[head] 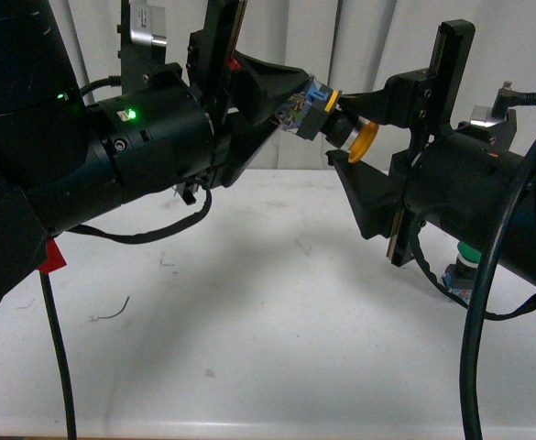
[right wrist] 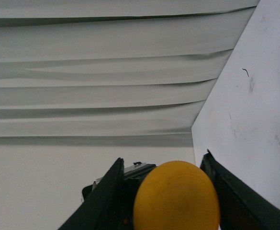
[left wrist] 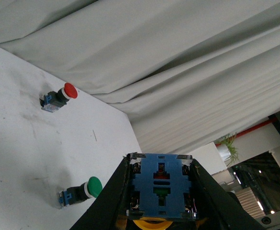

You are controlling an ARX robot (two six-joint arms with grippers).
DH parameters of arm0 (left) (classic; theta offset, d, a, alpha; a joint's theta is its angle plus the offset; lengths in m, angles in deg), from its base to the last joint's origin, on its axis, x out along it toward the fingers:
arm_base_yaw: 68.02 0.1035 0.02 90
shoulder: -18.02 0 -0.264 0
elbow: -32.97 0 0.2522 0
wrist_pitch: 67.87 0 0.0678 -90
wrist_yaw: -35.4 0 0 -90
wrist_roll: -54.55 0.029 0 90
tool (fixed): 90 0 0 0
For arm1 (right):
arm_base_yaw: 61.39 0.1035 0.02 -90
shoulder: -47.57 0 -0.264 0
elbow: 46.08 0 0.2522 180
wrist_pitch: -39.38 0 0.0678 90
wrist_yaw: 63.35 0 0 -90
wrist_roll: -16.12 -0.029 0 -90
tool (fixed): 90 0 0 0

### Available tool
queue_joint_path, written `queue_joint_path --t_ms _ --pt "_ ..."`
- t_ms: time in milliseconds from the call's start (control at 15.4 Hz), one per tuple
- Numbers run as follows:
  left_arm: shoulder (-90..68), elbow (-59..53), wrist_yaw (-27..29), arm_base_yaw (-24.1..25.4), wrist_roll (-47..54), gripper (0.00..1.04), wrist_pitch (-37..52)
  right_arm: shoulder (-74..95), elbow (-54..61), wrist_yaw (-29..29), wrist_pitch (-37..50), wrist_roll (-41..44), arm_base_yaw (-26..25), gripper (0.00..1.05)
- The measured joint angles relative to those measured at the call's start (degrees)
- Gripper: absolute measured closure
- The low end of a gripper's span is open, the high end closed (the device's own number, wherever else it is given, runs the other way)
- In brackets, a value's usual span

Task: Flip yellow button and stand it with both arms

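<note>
I expect the yellow button [head: 333,117] to stay upright on its contact block when I lower it, because the green button [head: 464,268] stands cap-up on its block.
The yellow button [head: 363,139] hangs in the air well above the table, lying on its side. My left gripper [head: 302,108] is shut on its blue contact block [left wrist: 160,184], and the cap points towards the right arm. My right gripper [head: 354,134] is open, one finger above the yellow cap and one below it. In the right wrist view the cap [right wrist: 176,199] fills the gap between the spread black fingers [right wrist: 228,191] without clear contact. The left wrist view shows only a sliver of the cap [left wrist: 151,224] under the block.
A red-capped button [left wrist: 58,97] lies on the white table [head: 249,302] near the curtain. A green-capped button [left wrist: 80,191] lies closer, also seen under my right arm [head: 467,261]. Grey curtain [head: 368,46] closes the back. Black cables hang at both sides.
</note>
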Motion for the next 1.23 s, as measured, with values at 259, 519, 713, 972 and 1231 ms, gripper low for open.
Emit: queue_joint_path --t_ms 259,519,713,972,1231 --pt "-0.46 0.0 0.0 0.44 -3.28 0.75 -0.02 -0.04 0.09 -0.13 0.39 -0.26 -0.04 0.69" --pt "-0.39 0.02 0.11 1.66 -2.86 0.42 0.7 -0.13 0.24 -0.72 -0.63 0.09 -0.04 0.69" --pt "1.97 0.02 1.16 6.54 -2.62 0.09 0.77 -0.13 0.44 -0.74 -0.72 0.09 -0.48 0.69" --pt "6.69 -0.5 1.14 13.18 1.22 0.07 0.74 -0.13 0.46 -1.07 -0.74 0.09 -1.51 0.69" --pt "19.54 -8.31 2.4 21.99 13.73 0.07 -5.46 -1.01 0.46 -2.1 -0.85 0.87 -3.87 0.69"
